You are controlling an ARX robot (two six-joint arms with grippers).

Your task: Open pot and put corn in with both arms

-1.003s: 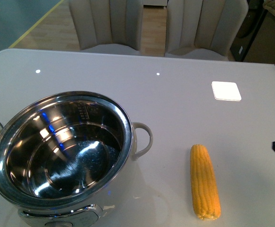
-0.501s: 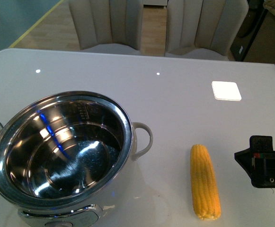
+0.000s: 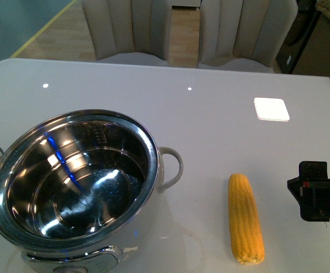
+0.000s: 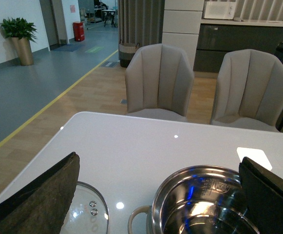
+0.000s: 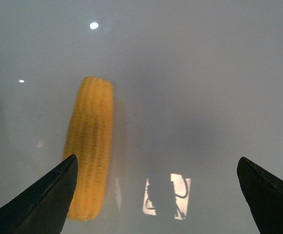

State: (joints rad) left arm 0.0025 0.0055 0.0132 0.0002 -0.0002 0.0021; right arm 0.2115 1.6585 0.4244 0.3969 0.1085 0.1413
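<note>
The pot's opening [image 3: 76, 181] is wider than the corn [image 3: 245, 219] is long, so the corn will lie wholly inside the pot's rim when I put it in.
The pot [image 3: 74, 182] stands open at the front left of the white table, its shiny steel bowl empty; it also shows in the left wrist view [image 4: 204, 204]. Its glass lid [image 4: 85, 212] lies on the table beside the pot. The yellow corn [image 3: 245, 219] lies on the table to the right of the pot; it also shows in the right wrist view [image 5: 90, 146]. My right gripper [image 3: 317, 193] is open, a short way right of the corn. In its wrist view the open gripper [image 5: 156, 195] has the corn next to one finger. My left gripper [image 4: 163, 195] is open on the near side of the pot and lid.
A white square pad [image 3: 271, 109] lies on the table [image 3: 210, 114] at the back right. Two grey chairs [image 3: 133, 28] stand behind the table's far edge.
My right gripper has come into the front view from the right edge and now stands beside the corn. The pot and corn have not moved.
</note>
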